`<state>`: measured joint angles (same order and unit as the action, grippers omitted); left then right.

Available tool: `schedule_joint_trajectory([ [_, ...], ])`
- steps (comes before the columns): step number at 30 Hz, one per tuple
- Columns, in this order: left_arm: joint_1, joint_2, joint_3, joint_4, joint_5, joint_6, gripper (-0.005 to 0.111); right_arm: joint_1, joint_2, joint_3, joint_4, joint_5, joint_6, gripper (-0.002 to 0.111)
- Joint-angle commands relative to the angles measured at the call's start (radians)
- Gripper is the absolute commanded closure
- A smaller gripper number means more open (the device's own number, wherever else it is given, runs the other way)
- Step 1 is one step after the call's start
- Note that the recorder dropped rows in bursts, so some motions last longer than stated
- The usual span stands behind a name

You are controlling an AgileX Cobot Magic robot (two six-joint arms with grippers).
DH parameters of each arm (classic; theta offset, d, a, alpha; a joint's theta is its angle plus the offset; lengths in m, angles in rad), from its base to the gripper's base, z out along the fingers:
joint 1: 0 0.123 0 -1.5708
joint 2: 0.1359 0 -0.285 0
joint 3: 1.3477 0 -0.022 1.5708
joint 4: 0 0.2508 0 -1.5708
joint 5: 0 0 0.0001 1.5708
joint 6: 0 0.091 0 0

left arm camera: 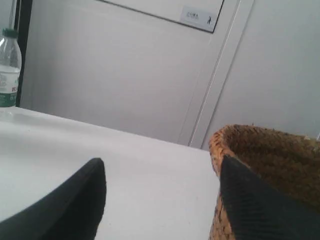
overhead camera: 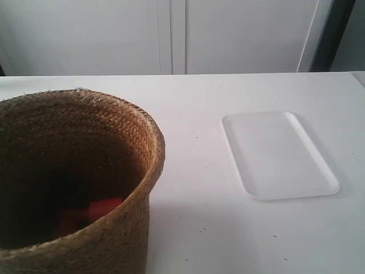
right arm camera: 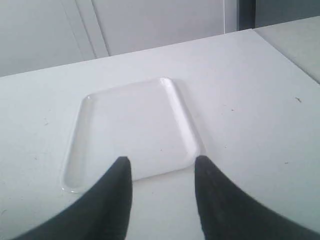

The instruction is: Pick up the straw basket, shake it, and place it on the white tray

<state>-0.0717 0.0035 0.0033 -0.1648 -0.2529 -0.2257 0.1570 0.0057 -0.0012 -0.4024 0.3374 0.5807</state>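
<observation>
The robot's left gripper points level beside the straw basket's side (left arm camera: 223, 212), so it should move up and tip its fingers down on either side of the woven rim (left arm camera: 218, 140) before lifting.
The straw basket (overhead camera: 114, 171) stands on the white table at the exterior view's lower left, brown and woven, with a red object (overhead camera: 94, 212) lying on its dark floor. The white tray (overhead camera: 278, 153) lies flat to its right, bare. Neither arm shows in the exterior view. My left gripper (left arm camera: 162, 172) is open, low over the table beside the straw basket (left arm camera: 270, 160); one finger (left arm camera: 250, 200) overlaps the rim in this view, and I cannot tell if it touches. My right gripper (right arm camera: 162, 165) is open, with nothing between its fingers, just short of the white tray (right arm camera: 135, 130).
A clear plastic water bottle (left arm camera: 8, 67) stands at the table's far edge in the left wrist view. White cabinet doors (overhead camera: 171, 34) run behind the table. The table's back edge (overhead camera: 228, 74) lies beyond the tray.
</observation>
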Motion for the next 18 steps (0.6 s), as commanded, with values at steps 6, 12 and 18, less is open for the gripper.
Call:
schedule_joint_trajectory([
  [6, 0.000, -0.003, -0.003, -0.083, -0.354, -0.037, 0.039, -0.007, -0.006, 0.001, 0.002, -0.002, 0.020, 0.069],
  [12, 0.000, -0.003, -0.121, -0.028, -0.146, -0.111, 0.039, -0.007, -0.006, 0.001, 0.002, -0.002, 0.022, 0.069],
  [18, 0.000, -0.003, -0.388, 0.017, 0.528, -0.131, 0.039, 0.010, -0.006, 0.001, 0.002, -0.002, 0.022, 0.069],
])
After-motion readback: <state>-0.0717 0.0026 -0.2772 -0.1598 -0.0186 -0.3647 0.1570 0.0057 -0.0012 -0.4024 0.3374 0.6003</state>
